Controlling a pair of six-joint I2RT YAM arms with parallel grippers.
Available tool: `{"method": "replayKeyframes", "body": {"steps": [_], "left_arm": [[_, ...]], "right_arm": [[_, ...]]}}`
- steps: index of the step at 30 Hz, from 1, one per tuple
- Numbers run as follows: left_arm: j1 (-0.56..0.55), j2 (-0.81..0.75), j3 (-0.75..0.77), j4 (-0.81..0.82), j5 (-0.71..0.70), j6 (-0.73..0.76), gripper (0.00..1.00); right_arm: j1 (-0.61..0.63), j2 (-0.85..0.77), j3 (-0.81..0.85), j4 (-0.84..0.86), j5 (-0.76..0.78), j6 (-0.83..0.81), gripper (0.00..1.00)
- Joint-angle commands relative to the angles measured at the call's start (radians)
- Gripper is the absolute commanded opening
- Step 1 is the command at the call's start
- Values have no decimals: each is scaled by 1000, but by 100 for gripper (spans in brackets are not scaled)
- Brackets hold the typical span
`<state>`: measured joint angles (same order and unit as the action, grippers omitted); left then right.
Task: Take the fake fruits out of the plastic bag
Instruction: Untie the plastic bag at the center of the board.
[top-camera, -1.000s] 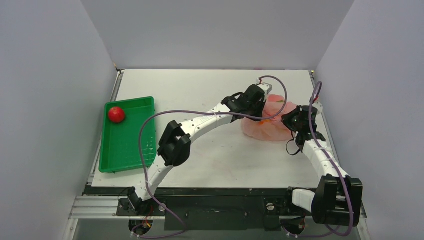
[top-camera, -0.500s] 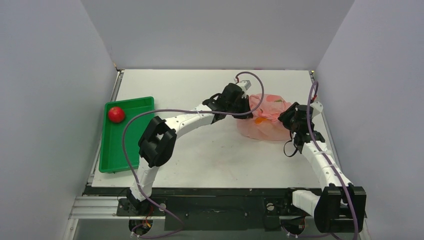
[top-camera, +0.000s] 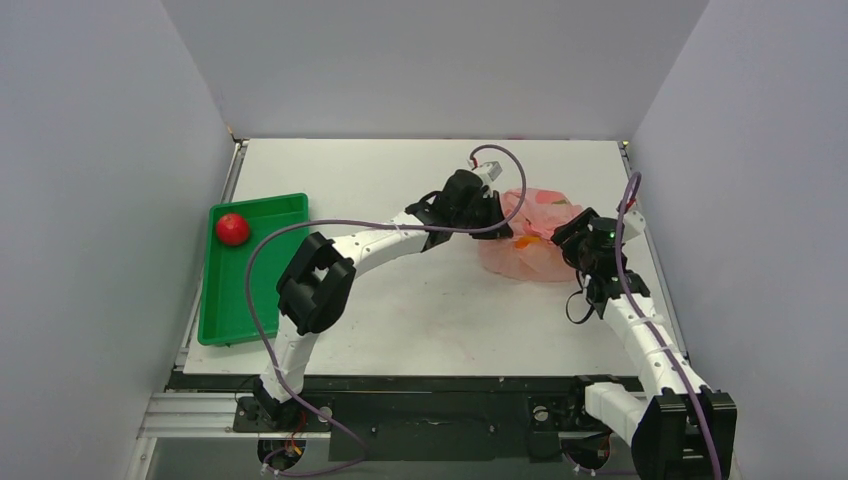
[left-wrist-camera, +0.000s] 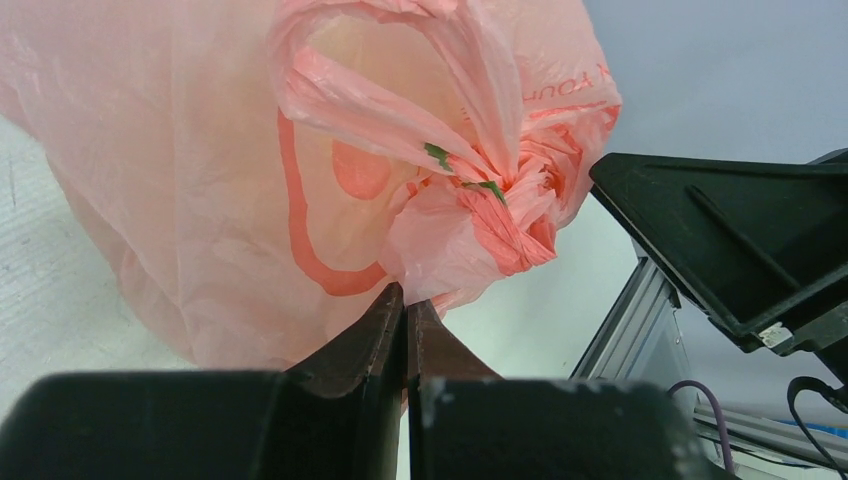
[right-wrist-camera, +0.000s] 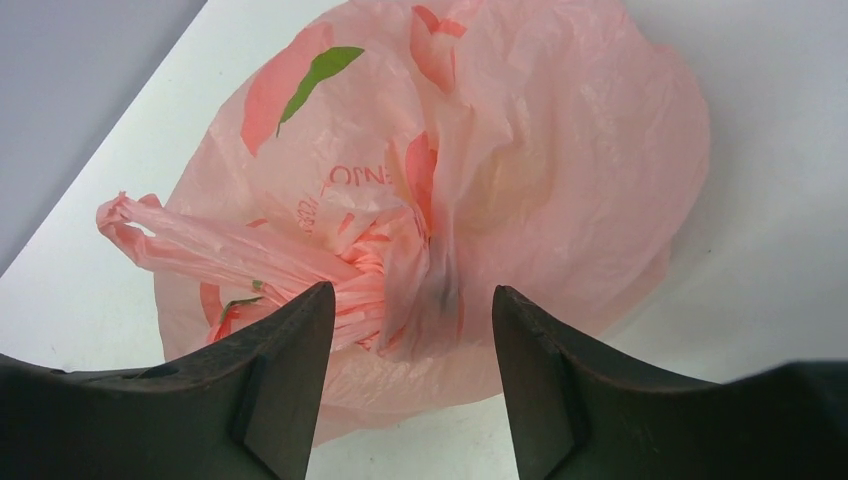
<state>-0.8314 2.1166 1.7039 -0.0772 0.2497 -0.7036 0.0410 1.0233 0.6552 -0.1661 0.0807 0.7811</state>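
My left gripper should open and grab the plastic bag's twisted handles at their gathered base, because it is pinching just a fold below them.
The pink plastic bag lies at the table's right rear, its handles twisted into a knot. My left gripper is at the bag's left edge. In the left wrist view its jaws are shut, pinching a fold of the bag just below the knot. My right gripper sits at the bag's right side. It is open, fingers apart just short of the bag, holding nothing. The fake fruits are hidden inside; only an orange patch shows through the plastic.
A green tray stands at the table's left edge with a red round fruit in its far corner. The right arm's black body is close to the bag's right side. Grey walls enclose the table on three sides.
My left gripper has drawn the bag's edge to the left. My right gripper has opened, let go of the bag and backed off slightly toward the near side.
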Motion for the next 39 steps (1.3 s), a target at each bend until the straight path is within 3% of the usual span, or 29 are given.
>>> {"method": "replayKeyframes", "body": {"steps": [1, 11, 13, 16, 17, 24, 33, 39], "left_arm": [[0, -63, -28, 61, 28, -22, 0], [3, -116, -105, 105, 52, -41, 0], [2, -114, -94, 99, 64, -43, 0], [0, -112, -94, 92, 88, -53, 0], [0, -112, -99, 86, 95, -51, 0], [45, -139, -159, 19, 89, -1, 0], [106, -132, -201, 13, 176, 11, 0], [101, -180, -203, -13, 137, 124, 39]], "right_arm": [[4, 17, -25, 59, -23, 56, 52], [15, 91, -52, 119, -67, 51, 40], [15, 103, -52, 121, -56, 30, 31], [6, 102, -42, 101, -49, 5, 4], [5, 94, -32, 91, -49, 6, 0], [-51, 45, 14, 0, -96, -22, 0], [-149, 80, 57, 52, -229, -97, 0], [-151, 101, 64, 59, -266, -129, 0]]}}
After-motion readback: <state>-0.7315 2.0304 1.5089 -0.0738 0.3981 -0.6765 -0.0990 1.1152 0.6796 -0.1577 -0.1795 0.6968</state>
